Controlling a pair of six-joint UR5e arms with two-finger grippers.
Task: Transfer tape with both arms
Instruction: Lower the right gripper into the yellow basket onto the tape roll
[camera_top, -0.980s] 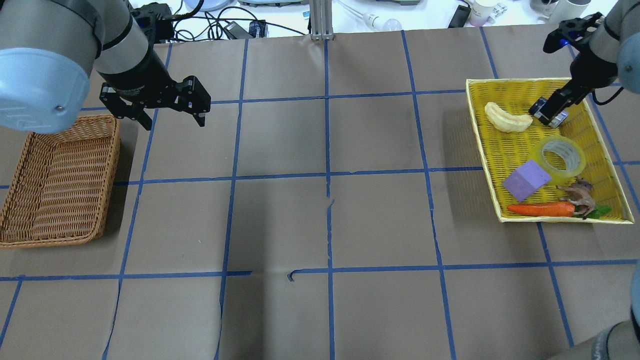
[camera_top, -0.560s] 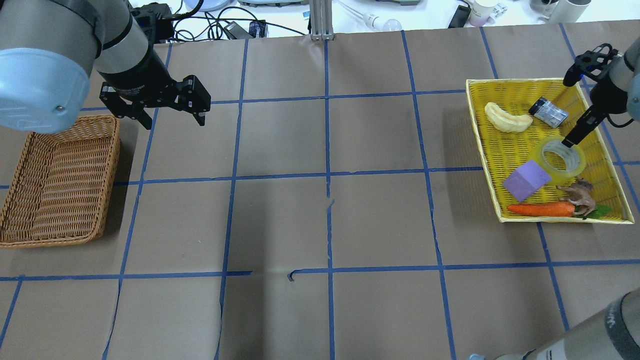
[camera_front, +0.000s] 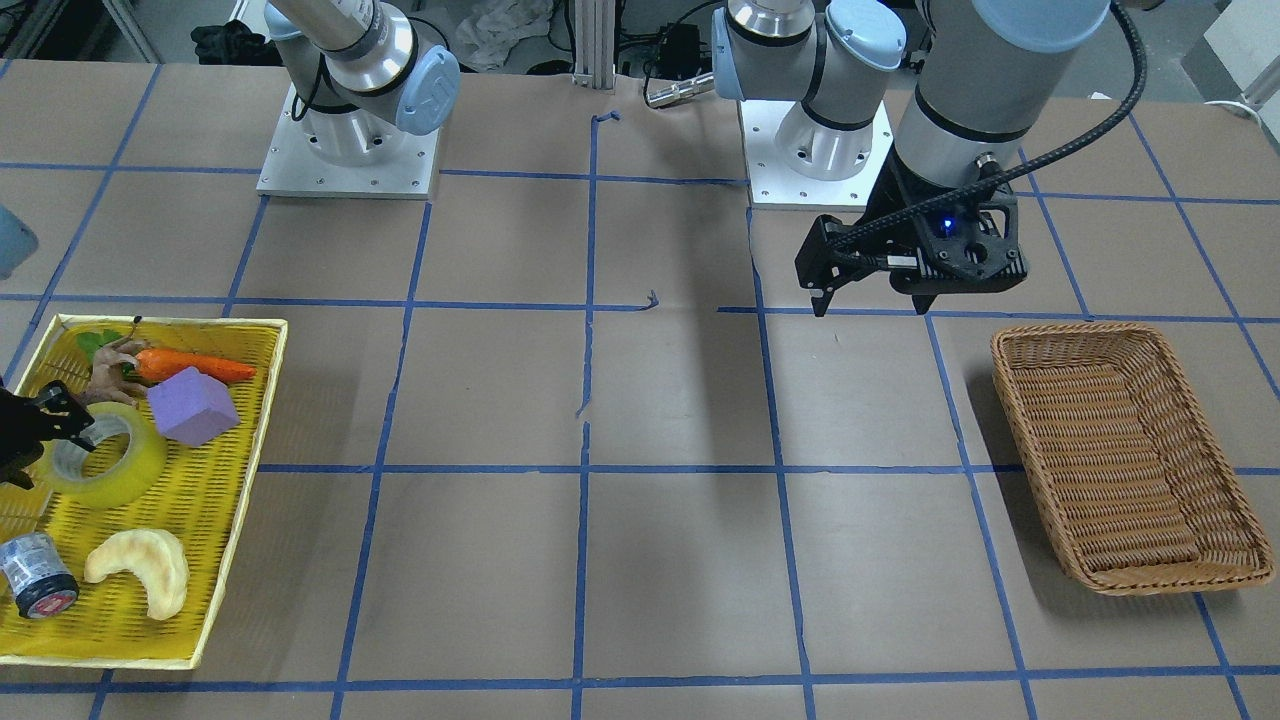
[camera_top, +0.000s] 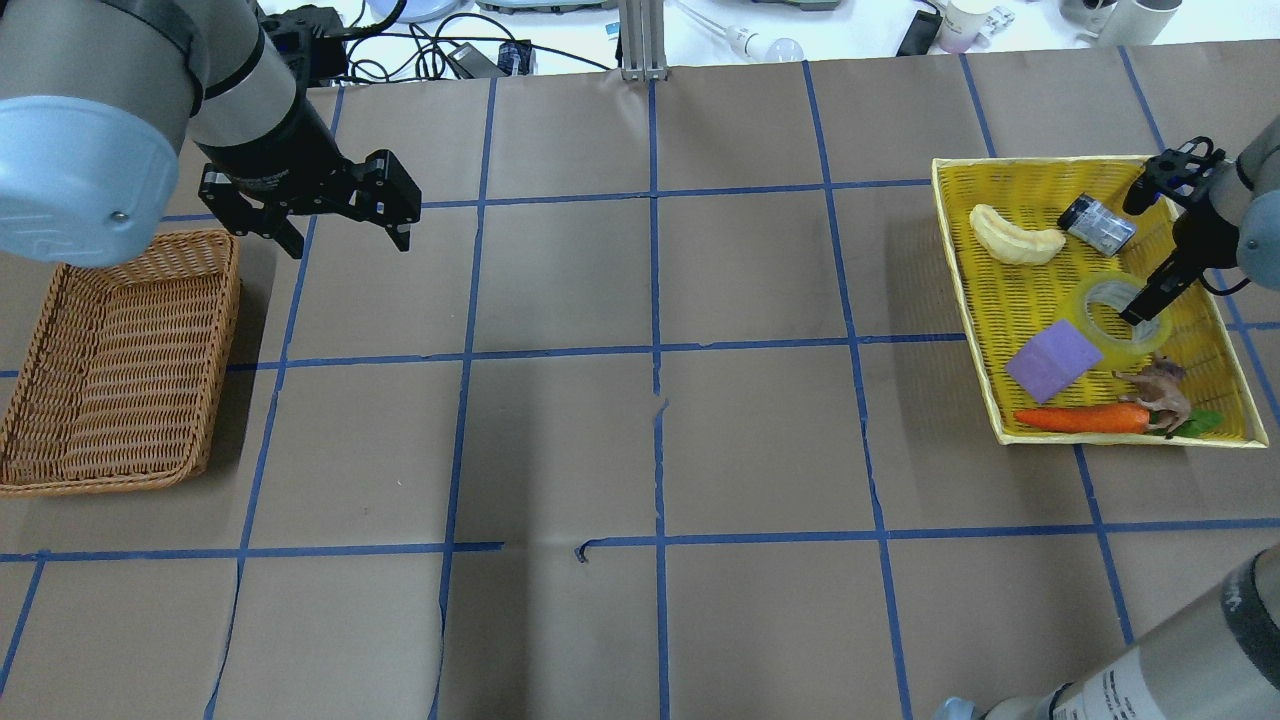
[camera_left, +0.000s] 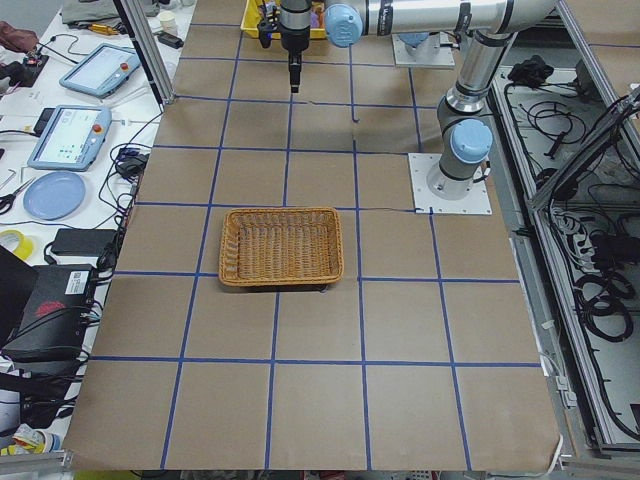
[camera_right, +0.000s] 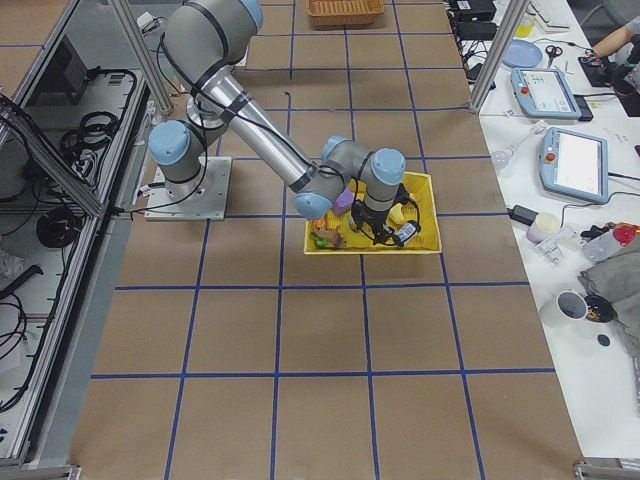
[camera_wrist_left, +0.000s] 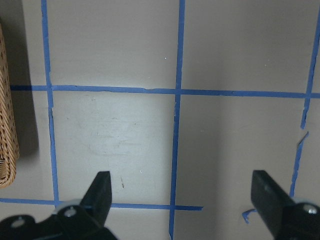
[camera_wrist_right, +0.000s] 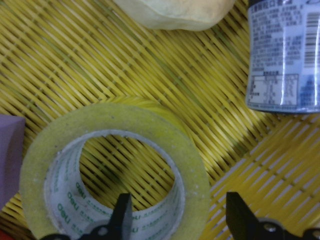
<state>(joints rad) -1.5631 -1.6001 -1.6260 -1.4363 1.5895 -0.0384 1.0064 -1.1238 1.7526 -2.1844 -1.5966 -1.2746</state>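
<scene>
I am about to lift the yellow translucent tape (camera_front: 146, 458), which will come free and leave the purple block (camera_front: 193, 407) behind, since the block stands beside the tape's uncovered rim.
The yellow translucent tape (camera_top: 1092, 300) lies flat in the yellow tray (camera_top: 960, 290); it also shows in the front view (camera_front: 105, 455) and the right wrist view (camera_wrist_right: 115, 170). My right gripper (camera_top: 1135, 305) is open and low over it. In the right wrist view (camera_wrist_right: 181, 220) one finger sits inside the whitish core and the other outside the roll's wall. My left gripper (camera_top: 348, 240) is open and empty, hovering above the table beside the wicker basket (camera_top: 225, 330); the left wrist view (camera_wrist_left: 182, 200) shows only bare table between its fingers.
The tray also holds a purple block (camera_top: 1052, 362), a carrot (camera_top: 1080, 418), a toy animal (camera_top: 1160, 385), a pale peeled banana (camera_top: 1015, 238) and a small labelled bottle (camera_top: 1097, 224). The block touches the tape. Blue tape lines grid the brown table.
My right gripper has moved from above the small labelled bottle to the tape and come down, one finger now in its core. The left arm has not moved.
</scene>
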